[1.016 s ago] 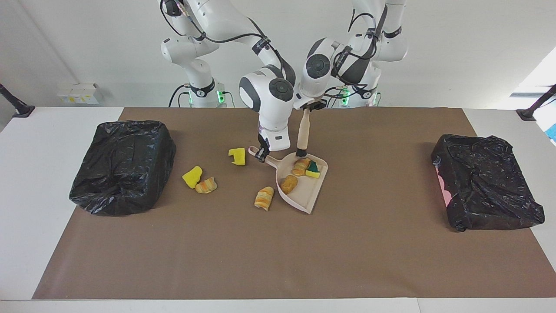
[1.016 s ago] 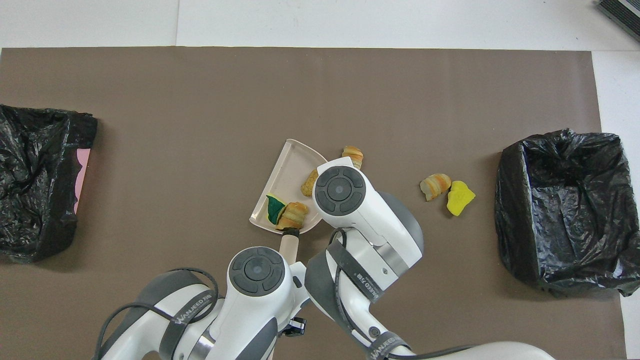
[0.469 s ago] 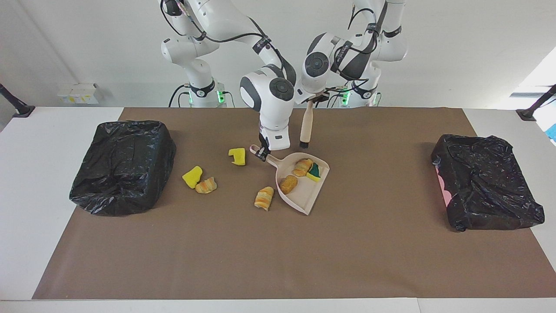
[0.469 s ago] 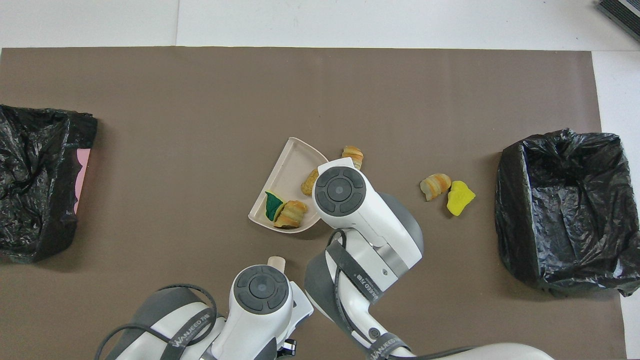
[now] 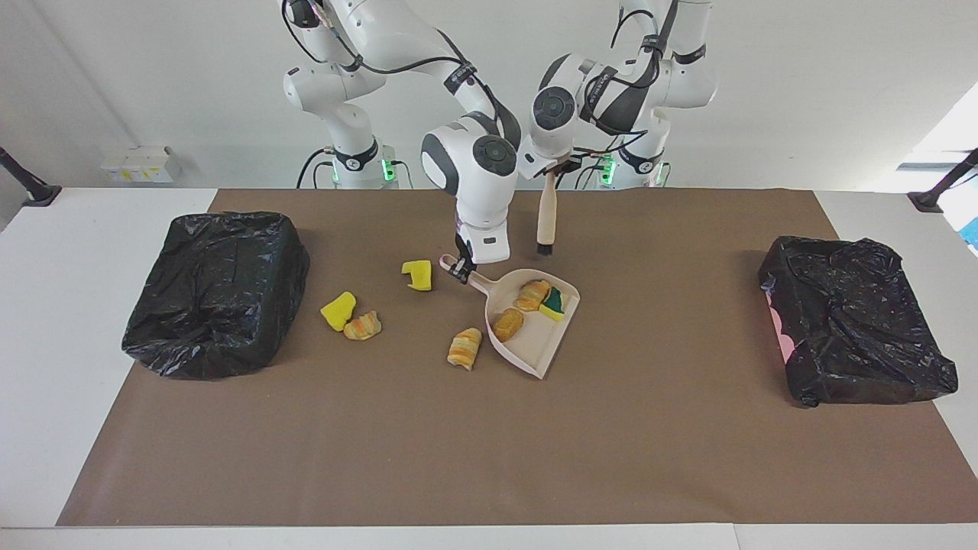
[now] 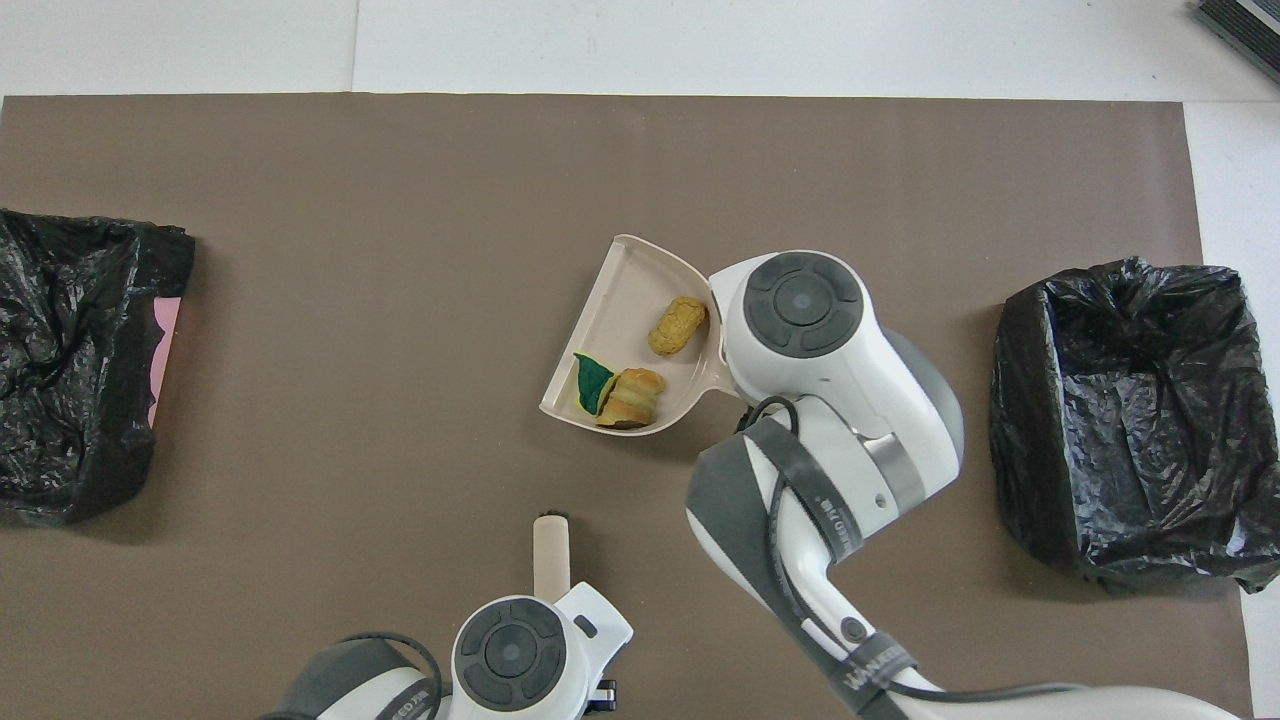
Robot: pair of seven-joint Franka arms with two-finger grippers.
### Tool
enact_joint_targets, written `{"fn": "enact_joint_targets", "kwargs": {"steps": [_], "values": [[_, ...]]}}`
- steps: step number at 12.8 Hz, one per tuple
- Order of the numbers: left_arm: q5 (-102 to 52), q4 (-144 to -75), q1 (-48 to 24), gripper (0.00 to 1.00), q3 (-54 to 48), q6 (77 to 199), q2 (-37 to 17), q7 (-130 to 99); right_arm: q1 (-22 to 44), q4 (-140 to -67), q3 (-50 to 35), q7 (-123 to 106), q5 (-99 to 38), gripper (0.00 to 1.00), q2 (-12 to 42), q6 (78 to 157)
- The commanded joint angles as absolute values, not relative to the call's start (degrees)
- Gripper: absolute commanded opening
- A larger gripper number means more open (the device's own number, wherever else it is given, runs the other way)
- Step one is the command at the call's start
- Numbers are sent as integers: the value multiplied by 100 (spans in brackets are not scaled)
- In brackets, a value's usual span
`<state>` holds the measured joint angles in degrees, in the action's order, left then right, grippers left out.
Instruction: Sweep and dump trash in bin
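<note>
My left gripper is holding the brush (image 5: 547,216) over a part of the mat (image 5: 529,238) clear of trash and the dustpan. It should lower the brush until the brush rests there before it lets go.
My right gripper (image 5: 461,270) is shut on the handle of the beige dustpan (image 5: 538,345). In the pan lie three pieces of trash: a croissant (image 5: 532,293), a green-sided sponge (image 5: 555,302) and a roll (image 5: 507,323). Loose on the mat are a croissant (image 5: 464,348) beside the pan, a yellow sponge (image 5: 418,275), and another sponge (image 5: 338,311) touching a croissant (image 5: 362,326). My left gripper (image 5: 552,169) is shut on the brush (image 5: 545,218), which hangs bristles down above the mat. From overhead I see the dustpan (image 6: 612,296) and the brush (image 6: 551,555). The right arm hides the loose pieces there.
A bin lined with a black bag (image 5: 218,294) stands at the right arm's end of the brown mat, and a second one (image 5: 852,340) at the left arm's end. In the overhead view the bin (image 6: 1120,420) beside the right arm is open.
The left gripper lifted the brush out of the dustpan and drew it back toward the robots. In the overhead view the right arm carried the dustpan toward the right arm's end.
</note>
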<state>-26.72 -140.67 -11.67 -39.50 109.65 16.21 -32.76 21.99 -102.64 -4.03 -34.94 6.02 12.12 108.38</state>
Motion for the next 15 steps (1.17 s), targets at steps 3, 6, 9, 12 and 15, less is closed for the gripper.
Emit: {"fn": "enact_joint_targets", "kwargs": {"steps": [3,6,9,12,15], "values": [[-3146,-14476,-1310,0,-4184,11645,1802,-3384,1189,-9880,-448,-5173,369,0,967,10170],[-3146,-14484,-1310,0,-4298,11715,1758,-3393,495,-9721,-404,-6263,378,0,958,10028],[-3138,-14484,-1318,0,-4403,11855,1662,-3541,-314,-9668,-387,-7432,501,0,958,10072],[-3138,-14546,-1318,1,-4421,11988,1652,-3542,-1000,-9668,-378,-8128,929,0,958,10151],[-3129,-14555,-1301,19,-4412,11971,1583,-3481,-1606,-9650,-378,-8787,1362,0,932,10160]]}}
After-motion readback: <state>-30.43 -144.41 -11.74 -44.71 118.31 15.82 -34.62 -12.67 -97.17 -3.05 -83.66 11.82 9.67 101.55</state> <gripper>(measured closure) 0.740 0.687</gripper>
